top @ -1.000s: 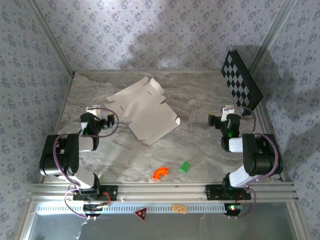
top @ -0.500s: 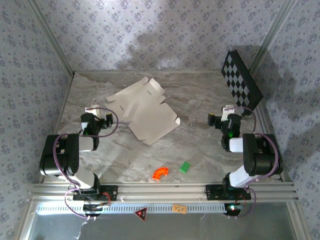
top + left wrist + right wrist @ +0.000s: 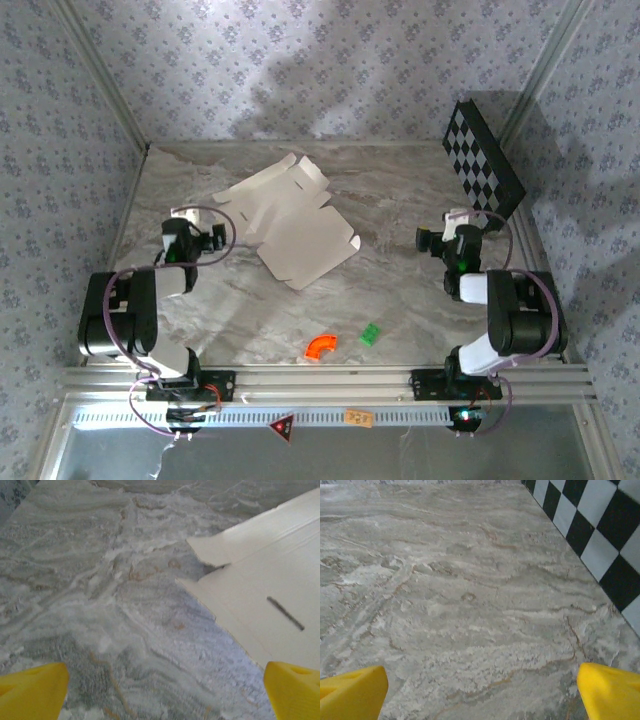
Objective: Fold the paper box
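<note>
My left gripper has an open way to its slit (image 3: 285,612) on the paper box (image 3: 245,222), which lies flat, so it should keep moving there until its fingers press on the paper box.
The paper box (image 3: 290,220) lies as a flat off-white die-cut sheet with flaps on the marble table, left of centre. Its near-left edge and a slit show at the right of the left wrist view as the paper box (image 3: 270,585). My left gripper (image 3: 185,217) hovers just left of the sheet, open, its yellow fingertips (image 3: 32,690) wide apart over bare table. My right gripper (image 3: 458,219) sits at the right side, far from the sheet, open with yellow fingertips (image 3: 610,690) spread over bare marble.
A black-and-white checkered board (image 3: 484,160) leans against the back right wall, its edge near the right gripper as the checkered board (image 3: 600,525). An orange curved piece (image 3: 321,347) and a small green block (image 3: 370,335) lie near the front edge.
The left gripper has moved a little farther from the base, toward the back along the sheet's left side. The right arm has shifted only slightly. The sheet has not moved.
</note>
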`<state>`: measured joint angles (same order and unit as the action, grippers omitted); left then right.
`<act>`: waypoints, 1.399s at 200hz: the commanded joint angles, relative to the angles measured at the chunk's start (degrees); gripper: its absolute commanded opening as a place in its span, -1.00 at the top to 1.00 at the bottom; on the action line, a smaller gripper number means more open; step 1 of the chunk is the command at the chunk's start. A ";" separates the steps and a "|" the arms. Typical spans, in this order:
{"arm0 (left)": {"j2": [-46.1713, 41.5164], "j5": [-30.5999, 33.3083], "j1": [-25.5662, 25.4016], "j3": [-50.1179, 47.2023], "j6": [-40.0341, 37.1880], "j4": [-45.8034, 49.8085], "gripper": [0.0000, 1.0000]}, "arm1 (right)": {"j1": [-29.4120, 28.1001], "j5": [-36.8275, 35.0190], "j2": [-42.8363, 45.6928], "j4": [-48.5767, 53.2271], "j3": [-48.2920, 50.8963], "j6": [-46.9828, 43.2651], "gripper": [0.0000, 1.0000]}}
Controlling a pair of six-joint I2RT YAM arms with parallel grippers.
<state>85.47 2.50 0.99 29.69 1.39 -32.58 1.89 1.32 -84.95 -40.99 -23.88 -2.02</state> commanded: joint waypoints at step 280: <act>28.79 -31.05 -9.43 49.37 15.48 59.97 -0.61 | -39.98 16.36 -25.47 61.78 -52.10 26.32 -0.65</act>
<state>112.09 -27.68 -8.08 77.12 16.62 24.91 -39.57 15.92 -107.11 16.01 -73.06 27.51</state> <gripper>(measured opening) 0.805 0.834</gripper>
